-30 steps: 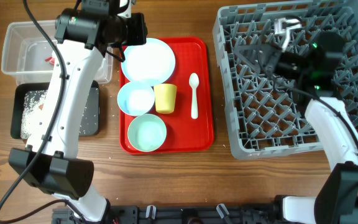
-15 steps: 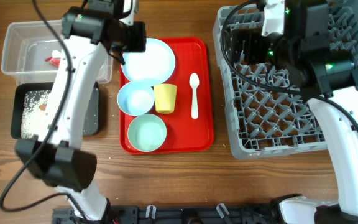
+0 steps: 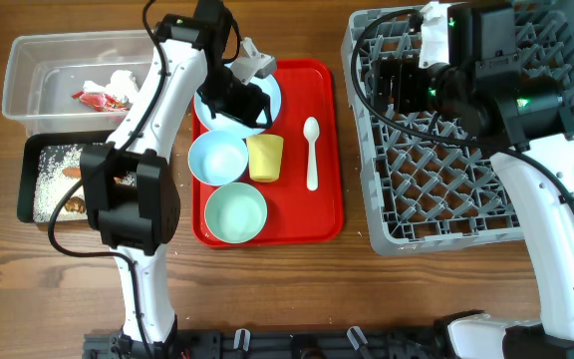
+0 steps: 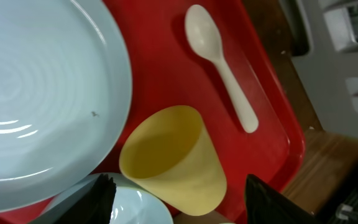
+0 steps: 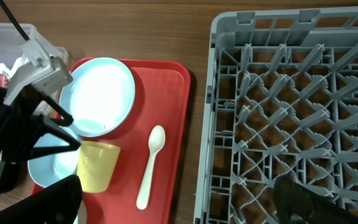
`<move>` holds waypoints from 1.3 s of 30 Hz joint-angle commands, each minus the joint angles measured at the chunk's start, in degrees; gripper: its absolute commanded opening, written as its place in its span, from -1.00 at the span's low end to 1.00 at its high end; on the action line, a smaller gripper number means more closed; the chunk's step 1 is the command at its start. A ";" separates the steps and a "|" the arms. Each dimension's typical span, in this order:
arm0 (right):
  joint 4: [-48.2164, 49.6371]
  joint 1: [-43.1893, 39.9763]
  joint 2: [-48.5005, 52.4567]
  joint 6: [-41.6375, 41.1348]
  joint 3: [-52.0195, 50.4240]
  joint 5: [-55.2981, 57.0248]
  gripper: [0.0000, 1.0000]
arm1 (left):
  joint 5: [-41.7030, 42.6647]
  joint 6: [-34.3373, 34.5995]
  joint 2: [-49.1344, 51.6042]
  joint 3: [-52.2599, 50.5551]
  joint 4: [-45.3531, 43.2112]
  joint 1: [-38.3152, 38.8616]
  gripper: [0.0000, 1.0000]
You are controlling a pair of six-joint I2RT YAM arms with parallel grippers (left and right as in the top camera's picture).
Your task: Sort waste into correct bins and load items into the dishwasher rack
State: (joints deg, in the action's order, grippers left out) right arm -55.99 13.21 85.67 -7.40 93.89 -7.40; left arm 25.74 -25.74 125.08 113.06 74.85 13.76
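Note:
The robot's left gripper should take hold of the cup's rim (image 3: 265, 139) and pass the cup over, with the yellow cup across the tray (image 3: 265, 161) from the right gripper at the rack.
My left gripper (image 3: 242, 100) hangs open and empty over the large pale blue plate (image 3: 271, 88) on the red tray. In the left wrist view the yellow cup (image 4: 173, 162) lies between and ahead of my open fingers (image 4: 101, 199), with the plate (image 4: 36, 93) at left and the white spoon (image 4: 222, 68) at right. The blue bowl (image 3: 217, 158), green bowl (image 3: 235, 213), cup (image 3: 265, 157) and spoon (image 3: 311, 150) sit on the tray. My right gripper (image 3: 399, 78) is open and empty above the grey dishwasher rack (image 3: 446, 189).
The clear tub (image 3: 28, 60) holds crumpled white paper (image 3: 118, 80) and a red wrapper (image 3: 98, 98). The black tray (image 3: 147, 189) holds rice grains (image 3: 53, 170) and an orange-brown piece (image 3: 71, 172). The red tray's rim (image 3: 327, 199) lies beside the rack.
My left arm has swung from above the clear tub to over the plate on the red tray. My right arm rose over the rack's left part, then held.

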 commanded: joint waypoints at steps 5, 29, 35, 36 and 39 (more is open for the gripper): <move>-0.35 0.13 0.74 0.87 -0.17 0.94 0.99 | 3.78 -5.60 1.51 0.20 0.20 3.23 0.73; -1.11 0.13 0.74 1.25 -0.26 0.98 0.99 | -2.12 -5.07 5.46 0.04 6.88 8.13 -0.14; -1.14 0.13 0.74 1.38 -0.26 0.98 0.99 | -1.79 -5.09 5.46 -0.04 9.27 10.56 -0.19; -1.14 0.13 0.74 1.40 -0.26 0.98 0.99 | -1.79 -5.09 5.46 -0.20 9.57 10.73 -0.22; -1.14 0.11 0.74 1.42 -0.26 1.01 0.99 | -1.77 -4.61 5.46 -1.29 10.47 10.88 -0.34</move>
State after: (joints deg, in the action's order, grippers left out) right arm -57.04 13.21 85.71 -7.18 93.89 -7.40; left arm 22.61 -30.74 130.08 112.90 84.62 24.53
